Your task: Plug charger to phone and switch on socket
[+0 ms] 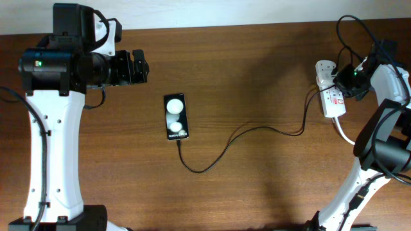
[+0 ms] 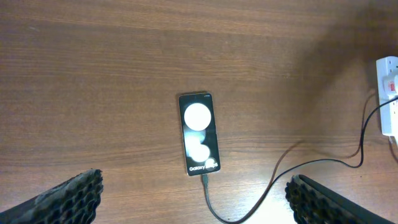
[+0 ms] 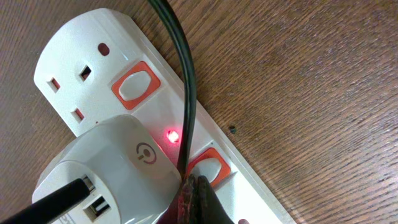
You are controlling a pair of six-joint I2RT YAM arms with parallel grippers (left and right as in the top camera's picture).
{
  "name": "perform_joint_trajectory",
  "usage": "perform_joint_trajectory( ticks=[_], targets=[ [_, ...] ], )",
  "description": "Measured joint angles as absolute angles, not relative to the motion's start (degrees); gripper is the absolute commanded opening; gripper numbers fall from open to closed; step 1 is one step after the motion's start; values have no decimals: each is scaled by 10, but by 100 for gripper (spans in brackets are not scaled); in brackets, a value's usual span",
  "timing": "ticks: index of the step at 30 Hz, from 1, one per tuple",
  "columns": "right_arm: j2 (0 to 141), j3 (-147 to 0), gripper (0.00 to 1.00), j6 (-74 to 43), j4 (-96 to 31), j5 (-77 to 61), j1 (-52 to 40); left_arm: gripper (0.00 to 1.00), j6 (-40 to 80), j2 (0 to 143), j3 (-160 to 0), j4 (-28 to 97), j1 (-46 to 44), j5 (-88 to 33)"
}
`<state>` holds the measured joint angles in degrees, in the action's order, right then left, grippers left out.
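The red light [image 3: 173, 136] glows next to the orange-framed switch, so my right gripper keeps lifting off the socket strip [image 1: 332, 101] and opens once it is clear.
The black phone [image 1: 176, 117] lies mid-table with two white blobs and white lettering on its screen; it also shows in the left wrist view [image 2: 199, 133]. The thin black charger cable [image 1: 250, 131] is plugged into the phone's near end [image 2: 204, 180] and runs right to the white adapter [image 3: 106, 168] in the socket strip [image 1: 331, 96]. A red light [image 3: 172, 135] glows on the strip. My right gripper [image 3: 194, 198] is shut, its tips resting on the orange-framed switch [image 3: 211, 167]. My left gripper [image 1: 136, 67] is open and empty, up and left of the phone.
A thick white cord [image 1: 343, 131] leaves the strip toward the right edge. A second orange-framed switch [image 3: 135, 85] and an unused outlet [image 3: 78, 74] sit at the strip's far end. Bare wooden table [image 1: 257, 186] lies around the cable.
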<state>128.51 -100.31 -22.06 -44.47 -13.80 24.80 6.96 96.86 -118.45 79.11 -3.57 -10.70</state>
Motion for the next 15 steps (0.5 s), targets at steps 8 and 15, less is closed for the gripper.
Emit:
perform_joint_trajectory(
  ticks=[8, 15],
  targets=[
    [1157, -975, 4, -219, -520, -196, 318, 99, 70, 969, -1185, 791, -36, -107],
    [972, -976, 4, -176, -551, -237, 273, 99, 70, 969, -1185, 791, -36, -107]
  ],
)
